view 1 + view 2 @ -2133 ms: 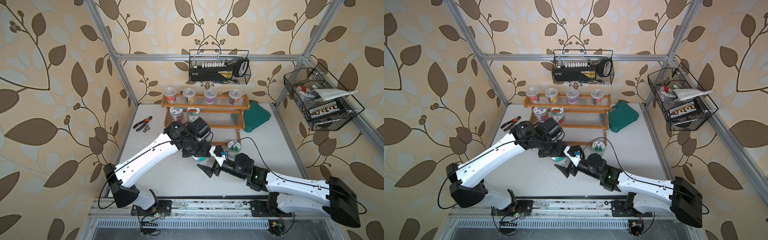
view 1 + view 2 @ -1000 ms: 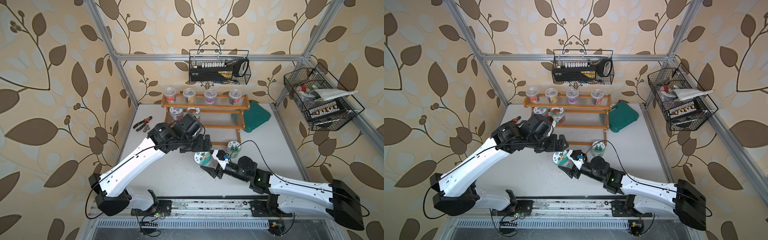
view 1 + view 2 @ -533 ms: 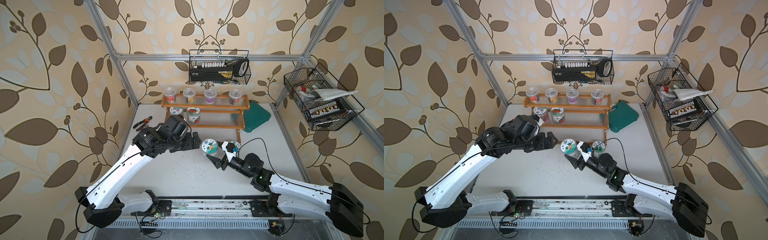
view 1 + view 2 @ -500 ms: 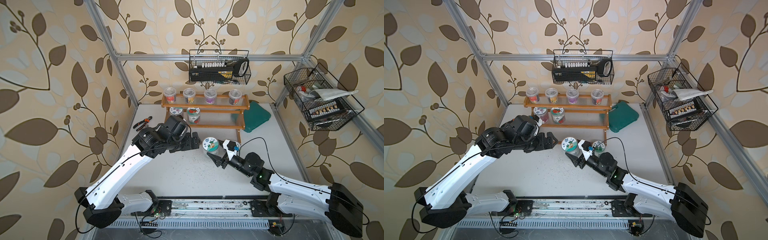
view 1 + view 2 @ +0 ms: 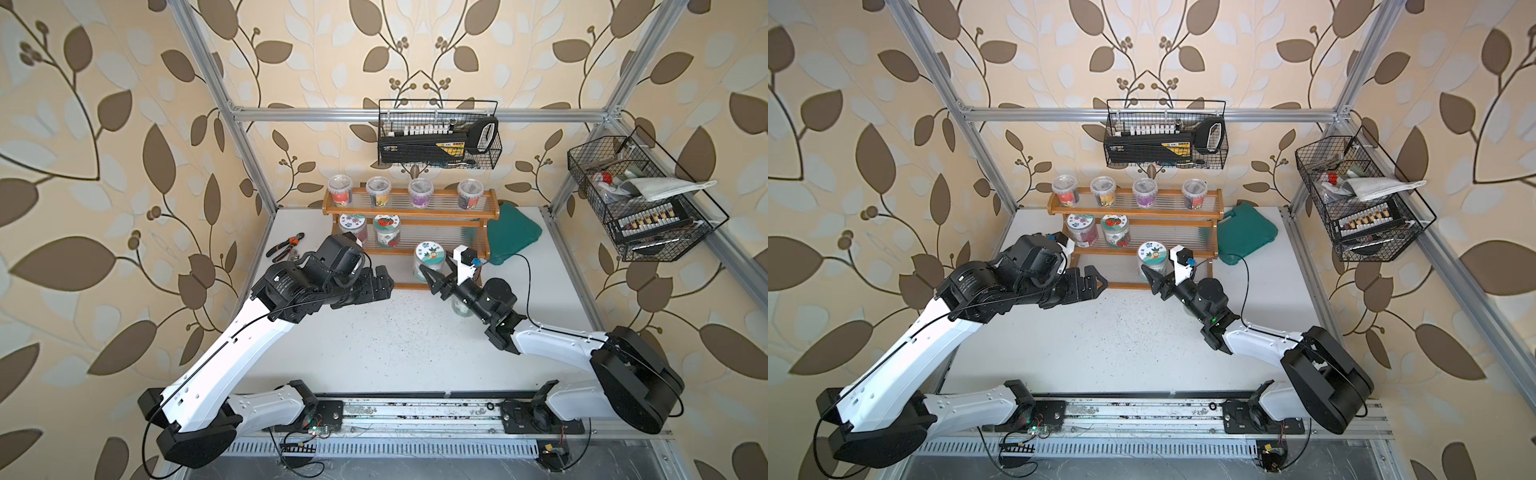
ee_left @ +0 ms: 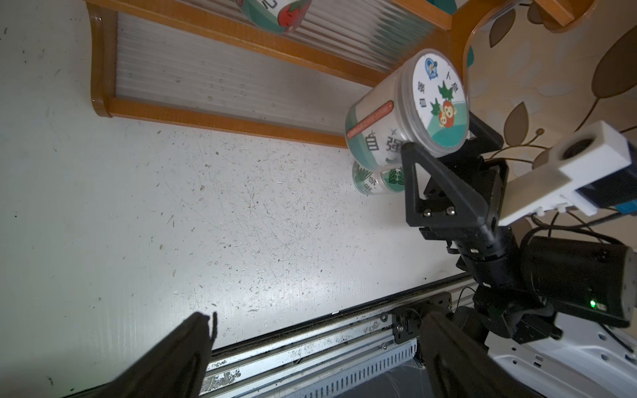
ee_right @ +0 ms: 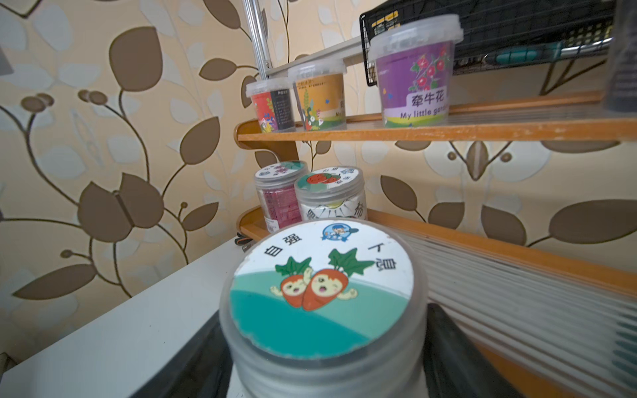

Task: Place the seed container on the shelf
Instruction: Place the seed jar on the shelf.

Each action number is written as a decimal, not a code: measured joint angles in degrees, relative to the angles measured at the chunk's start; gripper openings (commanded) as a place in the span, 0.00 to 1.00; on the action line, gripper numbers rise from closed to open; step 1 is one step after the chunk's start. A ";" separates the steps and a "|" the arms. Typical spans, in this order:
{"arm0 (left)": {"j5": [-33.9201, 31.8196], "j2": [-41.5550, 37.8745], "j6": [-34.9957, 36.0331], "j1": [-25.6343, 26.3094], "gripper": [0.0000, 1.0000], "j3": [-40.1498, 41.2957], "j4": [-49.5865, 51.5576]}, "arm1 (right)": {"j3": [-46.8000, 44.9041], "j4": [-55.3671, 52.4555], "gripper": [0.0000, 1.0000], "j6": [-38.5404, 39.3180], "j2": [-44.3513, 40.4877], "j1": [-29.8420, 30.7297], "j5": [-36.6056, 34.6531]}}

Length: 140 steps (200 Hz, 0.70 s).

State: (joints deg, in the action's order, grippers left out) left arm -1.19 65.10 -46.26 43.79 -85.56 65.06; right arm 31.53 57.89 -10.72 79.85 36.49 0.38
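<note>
The seed container (image 5: 429, 256) is lid up, and the middle level is open beside the jars (image 5: 421, 232). My right gripper should next move the container outward over that level until its base rests there.
The seed container (image 5: 430, 258) (image 5: 1152, 257) is a clear jar with a carrot picture on its lid. My right gripper (image 5: 437, 271) (image 5: 1159, 272) is shut on its body and holds it off the table, slightly tilted. It hangs at the front rail of the shelf's lowest tier, near the right end. The shelf (image 5: 409, 214) (image 5: 1133, 212) is the orange-brown stepped rack at the back. The right wrist view shows the lid (image 7: 322, 289) close up between two dark fingers (image 7: 444, 330). My left gripper (image 5: 384, 284) (image 6: 317, 320) stands open and empty to the left, facing the jar (image 6: 413, 113).
Several tubs (image 5: 420, 192) fill the top tier, and two jars (image 5: 386, 230) stand on the middle tier's left. Another jar (image 5: 461, 307) (image 6: 375, 181) stands on the table under my right wrist. Pliers (image 5: 284, 245) lie at back left, a green case (image 5: 513, 232) beside the shelf, and wire baskets (image 5: 438, 137) (image 5: 640, 199) hang above.
My right gripper has carried the seed container from mid-table back and right to the shelf's lowest tier. My left arm has drawn back to the left, still open.
</note>
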 measured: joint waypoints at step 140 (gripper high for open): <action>0.02 -0.50 1.22 -1.88 0.98 1.07 0.44 | 10.08 1.46 0.43 -0.87 10.34 -7.32 3.39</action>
State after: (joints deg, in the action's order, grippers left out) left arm -1.17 64.60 -45.04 41.91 -84.49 65.49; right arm 41.60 59.35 -11.60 90.19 29.17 3.77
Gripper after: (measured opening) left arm 0.984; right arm 0.760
